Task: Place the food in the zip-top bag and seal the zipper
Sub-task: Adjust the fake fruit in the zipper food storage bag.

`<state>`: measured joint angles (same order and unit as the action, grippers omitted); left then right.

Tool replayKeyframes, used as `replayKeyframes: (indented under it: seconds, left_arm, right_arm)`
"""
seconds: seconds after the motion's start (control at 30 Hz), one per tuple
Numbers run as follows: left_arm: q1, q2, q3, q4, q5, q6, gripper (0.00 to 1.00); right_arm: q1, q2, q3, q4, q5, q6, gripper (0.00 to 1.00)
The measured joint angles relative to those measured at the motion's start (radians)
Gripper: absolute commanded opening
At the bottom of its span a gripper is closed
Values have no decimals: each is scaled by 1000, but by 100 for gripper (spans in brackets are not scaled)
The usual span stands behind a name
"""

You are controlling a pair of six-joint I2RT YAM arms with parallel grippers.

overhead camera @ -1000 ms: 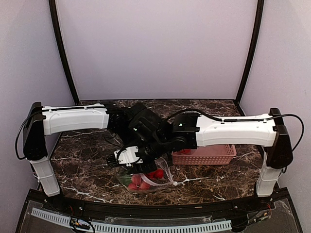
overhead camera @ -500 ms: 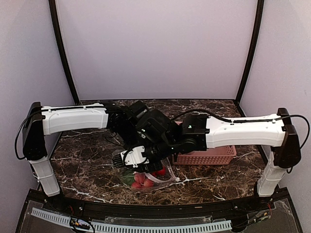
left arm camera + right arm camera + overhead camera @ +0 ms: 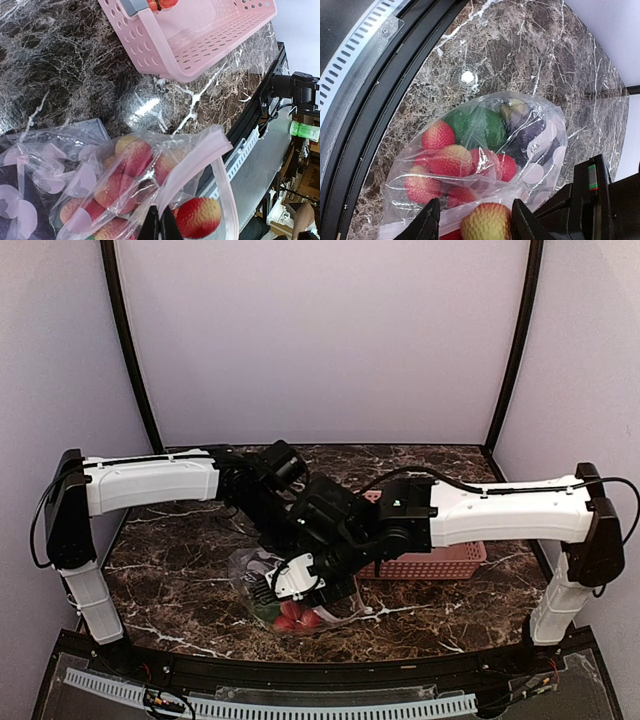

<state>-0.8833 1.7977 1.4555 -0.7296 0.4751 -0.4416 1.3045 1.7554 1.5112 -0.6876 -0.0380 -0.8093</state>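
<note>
My right gripper should back off and my left gripper should lift the bag's rim [image 3: 199, 156] high, because the red-yellow berry [image 3: 486, 220] sits just inside the slumped bag's opening.
The zip-top bag [image 3: 540, 150] lies near the table's front edge, also seen from above [image 3: 335, 612]. It holds several red berries [image 3: 451, 159], a green pepper [image 3: 470, 127] and a dark purple piece [image 3: 525, 136]. My left gripper [image 3: 160, 227] is shut on the bag's mouth, pinching the whitish zipper [image 3: 195, 165] and holding it up. From above it is hidden under the right arm. My right gripper [image 3: 475, 210] hangs open over the mouth [image 3: 275, 592]. A red-yellow berry [image 3: 486, 224] sits between its spread fingers, with a gap on the left side. That berry [image 3: 197, 217] rests inside the mouth.
The pink lattice basket [image 3: 430, 562] stands right of the bag, its wall close behind it [image 3: 165, 47], with a red piece [image 3: 161, 3] inside. The black front rail [image 3: 375, 75] runs just beyond the bag.
My right gripper has moved to the right, over the bag's mouth. The left arm has shifted only slightly.
</note>
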Motion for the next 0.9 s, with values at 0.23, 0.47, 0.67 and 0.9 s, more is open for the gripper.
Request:
replayKeyframes:
  seconds: [0.23, 0.47, 0.67, 0.9]
  left_arm:
    - [3, 0, 0, 0, 39, 0, 1]
    - [4, 0, 0, -1, 47, 0, 1]
    - [5, 0, 0, -2, 49, 1, 1]
    - [11, 0, 0, 0, 53, 0, 1]
  right_arm:
    - [28, -20, 0, -23, 20, -24, 43]
    - [6, -15, -20, -13, 102, -24, 29]
    - [-60, -16, -71, 0, 109, -16, 26]
    - [-85, -29, -139, 3, 46, 19, 26]
